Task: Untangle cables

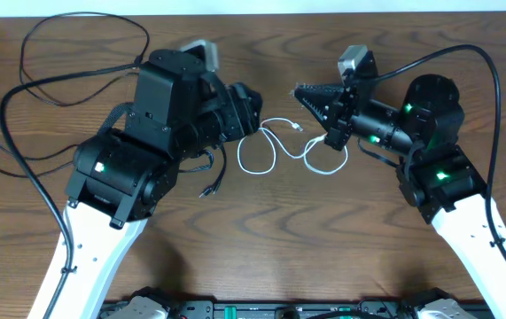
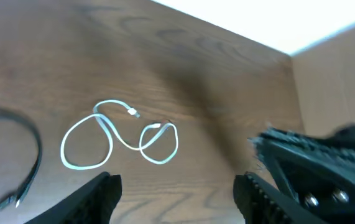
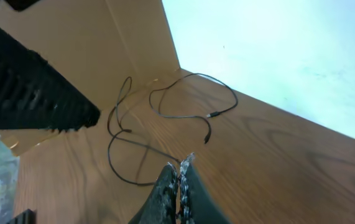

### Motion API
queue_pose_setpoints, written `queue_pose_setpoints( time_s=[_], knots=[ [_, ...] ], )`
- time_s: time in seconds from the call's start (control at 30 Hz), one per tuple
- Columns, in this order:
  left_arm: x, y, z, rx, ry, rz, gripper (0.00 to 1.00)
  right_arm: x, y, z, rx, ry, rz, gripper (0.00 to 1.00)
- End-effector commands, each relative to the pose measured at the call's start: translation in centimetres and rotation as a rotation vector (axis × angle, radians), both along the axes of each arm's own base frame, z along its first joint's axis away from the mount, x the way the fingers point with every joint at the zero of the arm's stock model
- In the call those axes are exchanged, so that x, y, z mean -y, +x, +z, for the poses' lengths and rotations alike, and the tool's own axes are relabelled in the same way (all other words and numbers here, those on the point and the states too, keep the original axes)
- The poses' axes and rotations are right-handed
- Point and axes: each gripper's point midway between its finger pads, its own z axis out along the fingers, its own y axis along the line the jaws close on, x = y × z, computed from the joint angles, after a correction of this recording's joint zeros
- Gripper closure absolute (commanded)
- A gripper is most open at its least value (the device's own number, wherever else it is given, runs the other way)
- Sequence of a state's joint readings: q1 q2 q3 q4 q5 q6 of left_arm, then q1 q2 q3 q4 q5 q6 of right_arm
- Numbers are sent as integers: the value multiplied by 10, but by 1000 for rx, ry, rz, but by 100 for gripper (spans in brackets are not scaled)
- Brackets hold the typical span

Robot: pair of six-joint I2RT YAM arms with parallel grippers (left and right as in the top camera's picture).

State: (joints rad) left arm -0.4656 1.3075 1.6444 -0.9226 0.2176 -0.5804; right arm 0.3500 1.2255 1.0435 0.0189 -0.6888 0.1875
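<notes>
My right gripper is shut and crowding the white cable's loops (image 1: pixel 326 170), so next I move it back and open it before my left gripper takes the loop (image 1: pixel 256 171) next to it.
A white cable (image 1: pixel 270 146) lies in two loops on the table between the arms; the left wrist view shows the same white cable (image 2: pixel 106 138) flat on the wood, untouched. Long black cables (image 1: pixel 80 53) curl at the far left, also seen as black cables (image 3: pixel 165 106) ahead of the right fingers. A short black cable end (image 1: pixel 213 182) lies by the left arm. My left gripper (image 2: pixel 178 183) hovers open above bare wood just short of the white loops. My right gripper (image 1: pixel 302 92) is shut, and nothing shows between its tips (image 3: pixel 180 163).
Thick black robot leads (image 1: pixel 22 151) run along the left side and another (image 1: pixel 492 80) arcs at the right. A cardboard wall (image 3: pixel 102 56) stands at the table's far left. The right gripper's fingers (image 2: pixel 314 165) sit close to my left gripper.
</notes>
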Motion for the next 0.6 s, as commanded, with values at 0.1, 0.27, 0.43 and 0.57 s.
queue_pose_setpoints(
  time_s=[0.1,0.27,0.43,0.57],
  knots=[
    [15,-1,11,106,37,-166,34,2,-9,2,-40,6,11,99],
    [18,6,20,153,21,-161,35,-1,-18,4,-46,16,61,99],
    [17,3,17,206,108,-240,35,-3,-23,7,-56,31,82,99],
    [17,3,16,243,152,-286,35,-5,-30,12,-45,40,119,99]
  ],
)
